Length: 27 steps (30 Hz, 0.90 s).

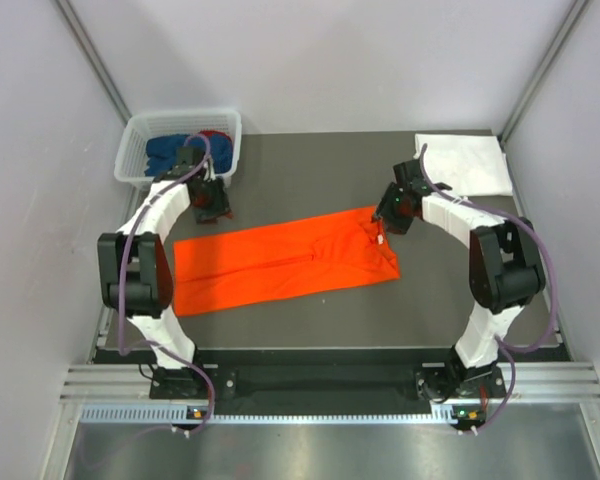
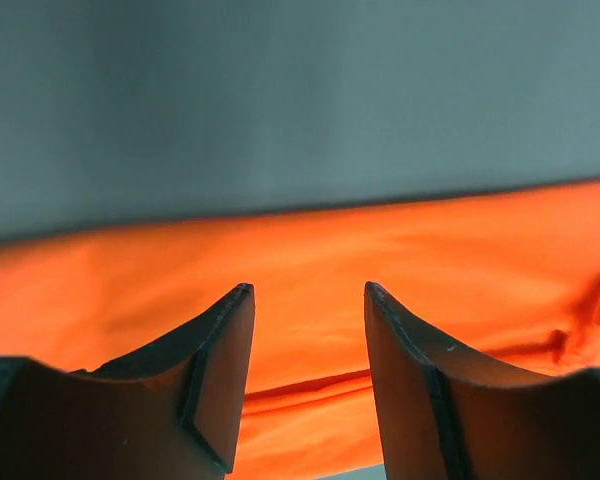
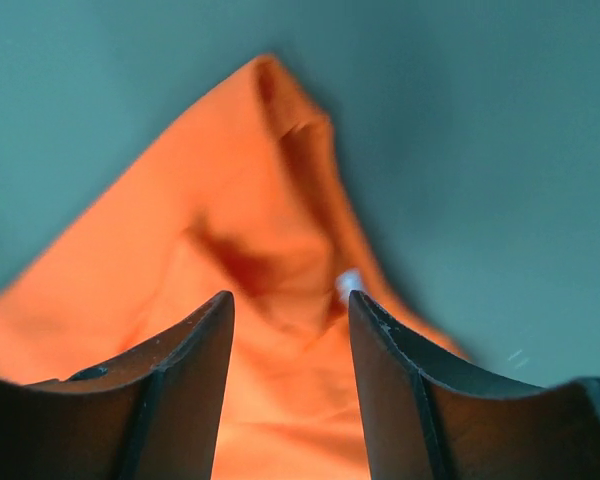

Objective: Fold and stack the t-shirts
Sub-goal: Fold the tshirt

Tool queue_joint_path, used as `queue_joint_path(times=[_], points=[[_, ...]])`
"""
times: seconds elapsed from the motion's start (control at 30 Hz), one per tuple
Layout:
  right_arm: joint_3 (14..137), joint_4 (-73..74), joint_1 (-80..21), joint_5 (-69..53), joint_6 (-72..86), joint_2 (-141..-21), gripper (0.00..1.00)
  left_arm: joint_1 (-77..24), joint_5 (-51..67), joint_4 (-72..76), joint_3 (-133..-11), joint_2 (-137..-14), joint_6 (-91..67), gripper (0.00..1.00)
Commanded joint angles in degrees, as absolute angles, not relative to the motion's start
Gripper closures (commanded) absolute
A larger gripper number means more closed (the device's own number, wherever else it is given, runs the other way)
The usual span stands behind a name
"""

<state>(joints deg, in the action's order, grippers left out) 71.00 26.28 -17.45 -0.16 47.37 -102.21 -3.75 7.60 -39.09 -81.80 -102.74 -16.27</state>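
I should use my right gripper to pull the t-shirt's collar corner (image 1: 368,213) outward, toward the far side of the table, to turn it, because the orange t-shirt's strip (image 1: 275,261) lies crosswise with its ends facing the sides.
An orange t-shirt (image 1: 285,263) lies folded lengthwise as a long strip across the middle of the dark table. My left gripper (image 1: 212,207) is open and empty just beyond the strip's far left corner; the left wrist view shows the orange cloth (image 2: 310,260) between and past its fingers. My right gripper (image 1: 385,220) is open and empty above the strip's far right end, where the collar with its white label (image 3: 348,284) shows in the right wrist view. A folded white t-shirt (image 1: 465,163) lies at the far right corner.
A white basket (image 1: 132,160) holding blue and red garments stands at the far left corner, close behind my left gripper. Grey walls close in both sides and the back. The dark table (image 1: 310,170) shows bare between basket and white shirt.
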Motion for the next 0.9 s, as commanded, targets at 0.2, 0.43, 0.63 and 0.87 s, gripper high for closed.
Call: queue_joint_path(times=[0.2,0.43,0.63,0.87], points=[[75.76,19.26,-11.34,-10.8,20.93,-107.57,0.51,9.75,-6.49,-39.37,-65.57,-88.08,-24.94,0.46],[79.36,16.79,-9.06,-21.35,14.51,-115.13,0.54,16.78,1.67,-36.3,-58.1,-78.85,-30.06,0.45],[80.86,15.65,-8.61,-23.02,12.04,-117.33,0.59,17.4,2.81,-35.16,-56.69,-74.54,-31.55,0.45],[83.4,12.92,-8.53,-23.99,10.03,-119.35,0.96,17.49,2.72,-34.72,-55.55,-73.91,-31.73,0.45]])
